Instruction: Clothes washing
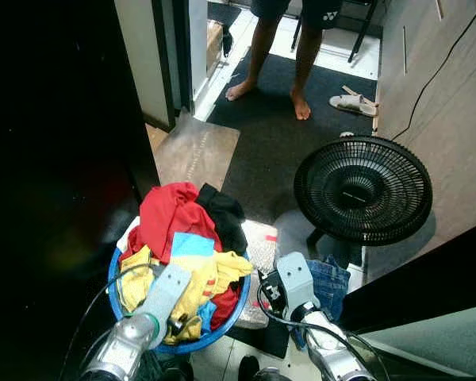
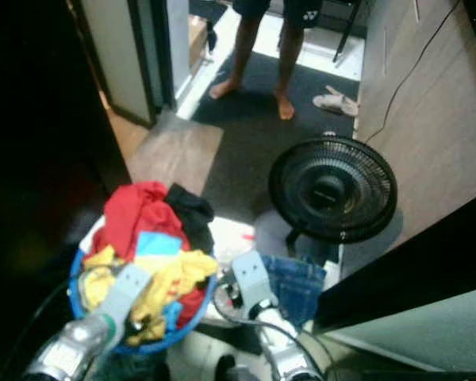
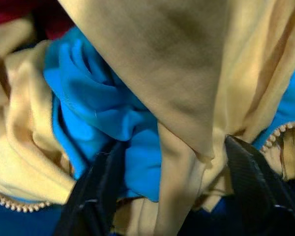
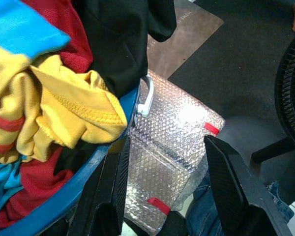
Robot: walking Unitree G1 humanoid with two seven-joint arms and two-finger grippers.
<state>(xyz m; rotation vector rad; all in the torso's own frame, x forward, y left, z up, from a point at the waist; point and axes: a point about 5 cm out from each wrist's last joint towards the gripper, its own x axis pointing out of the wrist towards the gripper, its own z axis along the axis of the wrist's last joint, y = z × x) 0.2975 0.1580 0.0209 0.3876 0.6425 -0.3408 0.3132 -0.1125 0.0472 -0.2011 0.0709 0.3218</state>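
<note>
The blue piece (image 3: 105, 96) will come along and hang down when the robot lifts the yellow cloth, because yellow zipper teeth (image 3: 280, 132) run between the blue and yellow cloth.
A round blue laundry basket (image 1: 224, 326) stands on the floor right in front of me, heaped with clothes. A red garment (image 1: 168, 216) and a black one (image 1: 224, 214) lie on top at the far side. Yellow clothes (image 1: 206, 278) and a blue piece (image 1: 192, 244) lie nearer. My left gripper (image 3: 172, 196) is pushed into the pile, open, with a fold of yellow cloth (image 3: 187, 98) and blue cloth (image 3: 108, 108) between its fingers. My right gripper (image 4: 167, 196) hangs open beside the basket's right rim (image 4: 88, 172), over a bubble-wrap sheet (image 4: 172, 132), holding nothing.
A black floor fan (image 1: 363, 190) stands to the right, close to the basket. Blue jeans (image 1: 329, 282) lie under my right arm. A person's bare legs (image 1: 301, 71) and sandals (image 1: 353, 101) are on the dark carpet ahead. A dark wall closes off the left.
</note>
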